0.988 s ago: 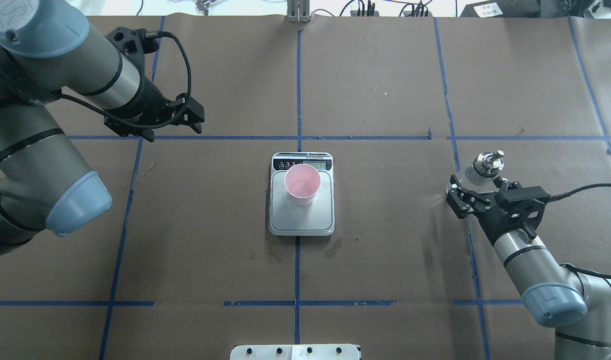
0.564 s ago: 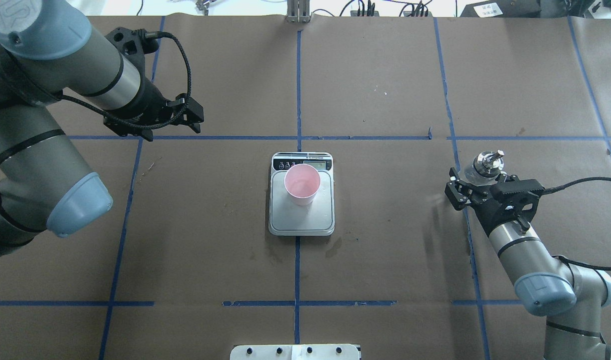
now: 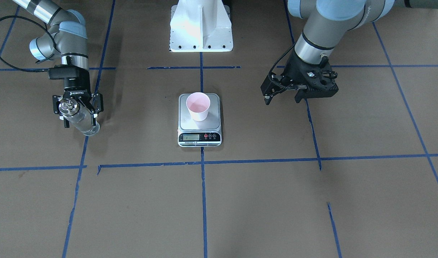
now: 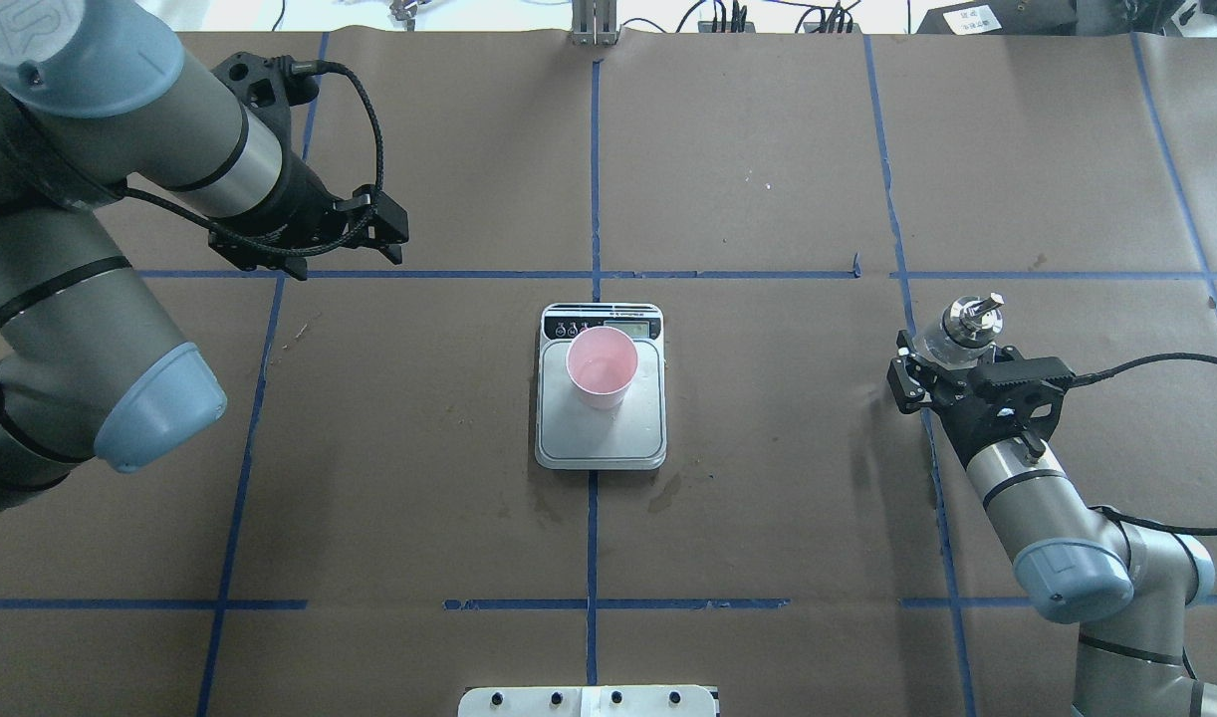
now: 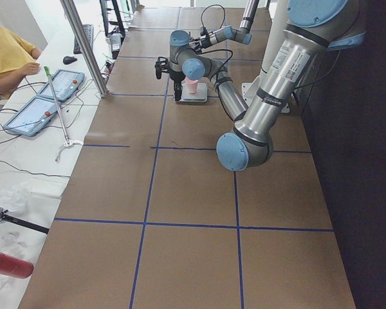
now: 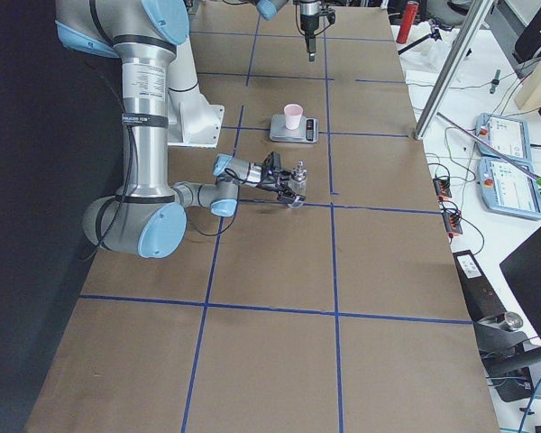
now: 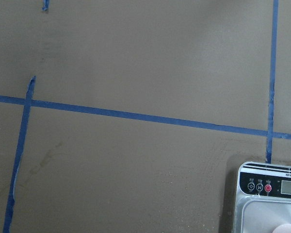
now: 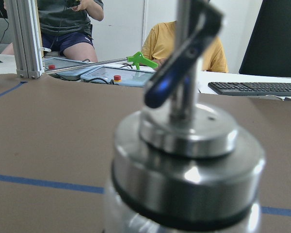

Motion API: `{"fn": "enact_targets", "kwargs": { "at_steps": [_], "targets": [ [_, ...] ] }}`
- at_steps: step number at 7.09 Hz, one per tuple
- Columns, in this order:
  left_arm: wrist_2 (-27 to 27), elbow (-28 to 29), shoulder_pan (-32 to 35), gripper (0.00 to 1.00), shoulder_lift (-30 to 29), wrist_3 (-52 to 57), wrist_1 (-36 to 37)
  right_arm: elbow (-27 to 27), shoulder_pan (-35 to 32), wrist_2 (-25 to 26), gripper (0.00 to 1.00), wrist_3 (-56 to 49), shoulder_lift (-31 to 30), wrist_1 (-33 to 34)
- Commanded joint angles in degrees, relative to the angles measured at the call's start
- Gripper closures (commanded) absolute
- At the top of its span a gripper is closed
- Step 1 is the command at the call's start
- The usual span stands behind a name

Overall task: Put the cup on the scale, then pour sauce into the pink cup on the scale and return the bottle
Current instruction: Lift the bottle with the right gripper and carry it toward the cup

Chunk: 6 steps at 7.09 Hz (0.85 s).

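The glass bottle (image 3: 80,118) looks transparent and colourless all the way to its base (image 3: 91,129), so I should expect the sauce inside to be clear like water when I pour.
The pink cup (image 4: 602,366) (image 3: 198,105) stands upright on the silver scale (image 4: 589,433) (image 3: 199,137) at the table's middle. The glass bottle (image 4: 970,317) (image 3: 85,126) with its metal spout (image 8: 184,97) stands on the paper far to the right. I cannot make out the sauce in it. My right gripper (image 4: 952,351) (image 3: 80,122) is open, with a finger on each side of the bottle's body. My left gripper (image 4: 397,244) (image 3: 281,100) hangs open and empty over the left rear of the table, well away from the scale. A corner of the scale (image 7: 269,194) shows in the left wrist view.
Blue tape lines cross the brown paper. The white robot base (image 3: 201,32) sits at the near edge, and a metal post (image 4: 594,25) at the far edge. Damp stains (image 4: 663,493) mark the paper by the scale. People (image 8: 184,48) and tablets (image 6: 509,180) are beyond the far edge.
My right gripper has slid forward so its fingers reach further along the bottle, with the finger spread narrowing slightly. The left arm has hardly moved.
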State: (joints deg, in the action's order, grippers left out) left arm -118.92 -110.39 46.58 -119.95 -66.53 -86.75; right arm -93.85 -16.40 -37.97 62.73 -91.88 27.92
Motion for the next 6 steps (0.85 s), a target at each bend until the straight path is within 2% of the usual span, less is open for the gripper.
{"fn": "enact_targets", "kwargs": {
  "at_steps": [1, 3, 4, 6],
  "targets": [
    [0.0, 0.0, 0.0, 0.01, 0.0, 0.0, 0.0, -0.4, -0.4, 0.2, 1.00, -0.9, 0.7, 0.1],
    [-0.1, 0.0, 0.0, 0.01, -0.3, 0.0, 0.0, -1.3, -2.8, 0.3, 1.00, -12.1, 3.1, 0.6],
    [-0.1, -1.0, 0.0, 0.01, 0.2, 0.0, 0.0, -1.4, -3.0, 0.3, 1.00, -12.5, 5.8, 2.0],
    [-0.3, -4.6, 0.2, 0.01, 2.8, 0.7, 0.3, -2.5, -3.1, 0.7, 1.00, -12.6, 13.1, 14.8]
  ]
}}
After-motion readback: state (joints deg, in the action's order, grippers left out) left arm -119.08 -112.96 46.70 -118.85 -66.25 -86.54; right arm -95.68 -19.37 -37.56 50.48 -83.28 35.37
